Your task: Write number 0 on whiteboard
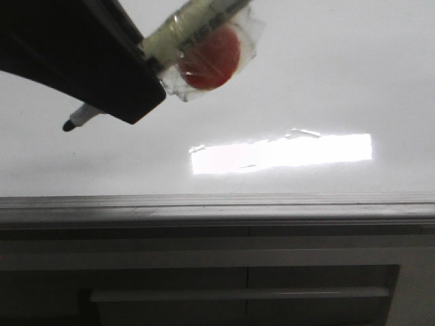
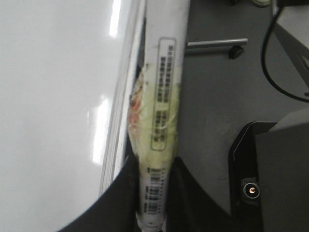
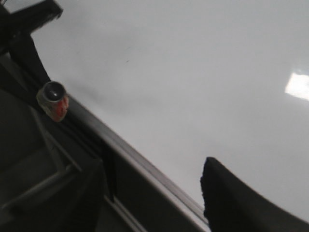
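Observation:
My right gripper needs to grasp the marker by its rear end (image 3: pixel 54 92) before writing number 0, as the marker's black tip (image 1: pixel 70 125) points back past my left gripper's fingers.
The whiteboard (image 1: pixel 306 81) lies glossy and blank, with a bright rectangular reflection (image 1: pixel 285 153) and a grey edge rail (image 1: pixel 217 207). No number 0 shows in any view. My left gripper (image 1: pixel 136 95) is shut on a white marker (image 1: pixel 197 27) that has yellowed tape and a red patch (image 1: pixel 211 58) round its barrel. The black tip (image 1: pixel 68 125) points down at the board's left part; whether it touches cannot be told. In the left wrist view the fingers (image 2: pixel 116 203) clamp the barrel (image 2: pixel 161 111). My right gripper (image 3: pixel 154 198) hangs open and empty over the rail (image 3: pixel 145 164).
Below the rail is a dark open space with a long metal bar (image 1: pixel 238 294). Beside the board the left wrist view shows a black cable (image 2: pixel 270 63), a metal rod (image 2: pixel 217 44) and a black device (image 2: pixel 275 179). The marker's rear end (image 3: pixel 53 99) shows in the right wrist view.

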You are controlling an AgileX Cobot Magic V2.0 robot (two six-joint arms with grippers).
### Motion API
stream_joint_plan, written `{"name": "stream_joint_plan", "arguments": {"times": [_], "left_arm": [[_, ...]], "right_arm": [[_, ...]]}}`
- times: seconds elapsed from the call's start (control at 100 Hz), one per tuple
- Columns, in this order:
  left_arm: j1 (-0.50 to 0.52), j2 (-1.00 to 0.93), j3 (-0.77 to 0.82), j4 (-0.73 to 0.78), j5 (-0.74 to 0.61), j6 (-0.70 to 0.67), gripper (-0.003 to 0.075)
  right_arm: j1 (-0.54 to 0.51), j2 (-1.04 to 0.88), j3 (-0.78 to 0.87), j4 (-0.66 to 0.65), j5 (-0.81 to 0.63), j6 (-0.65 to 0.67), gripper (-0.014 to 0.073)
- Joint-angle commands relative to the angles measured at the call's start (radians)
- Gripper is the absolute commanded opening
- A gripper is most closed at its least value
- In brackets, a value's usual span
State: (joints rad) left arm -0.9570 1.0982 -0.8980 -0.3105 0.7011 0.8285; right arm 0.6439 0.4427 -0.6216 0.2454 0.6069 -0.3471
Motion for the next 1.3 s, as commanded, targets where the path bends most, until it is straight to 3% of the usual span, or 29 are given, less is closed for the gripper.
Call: {"name": "stream_joint_plan", "arguments": {"times": [0.0, 0.21, 0.37, 0.69, 0.88, 0.99, 1.12, 1.29], "left_arm": [[-0.055, -0.052, -0.026, 0.035, -0.048, 0.064, -0.0020], [-0.082, -0.101, -0.026, 0.065, -0.072, 0.068, -0.0020], [-0.082, -0.110, -0.026, 0.065, -0.072, 0.068, -0.0020], [-0.082, -0.110, -0.026, 0.053, -0.070, 0.068, -0.0020], [-0.082, -0.110, -0.026, 0.051, -0.070, 0.068, -0.0020], [-0.082, -0.110, -0.026, 0.039, -0.070, 0.068, -0.0020], [-0.082, -0.110, -0.026, 0.032, -0.070, 0.068, -0.0020], [-0.082, -0.110, -0.026, 0.032, -0.072, 0.068, -0.0019]], "right_arm": [[0.067, 0.115, -0.091, 0.034, -0.001, -0.074, 0.0384], [0.308, 0.280, -0.207, 0.063, -0.003, -0.146, 0.0384], [0.431, 0.338, -0.217, 0.025, -0.147, -0.146, 0.0384], [0.458, 0.436, -0.217, 0.017, -0.295, -0.146, 0.0383], [0.458, 0.469, -0.217, 0.022, -0.285, -0.146, 0.0375], [0.458, 0.481, -0.217, 0.041, -0.289, -0.146, 0.0267], [0.458, 0.481, -0.217, 0.045, -0.297, -0.146, 0.0075], [0.458, 0.481, -0.217, 0.045, -0.295, -0.146, -0.0034]]}}
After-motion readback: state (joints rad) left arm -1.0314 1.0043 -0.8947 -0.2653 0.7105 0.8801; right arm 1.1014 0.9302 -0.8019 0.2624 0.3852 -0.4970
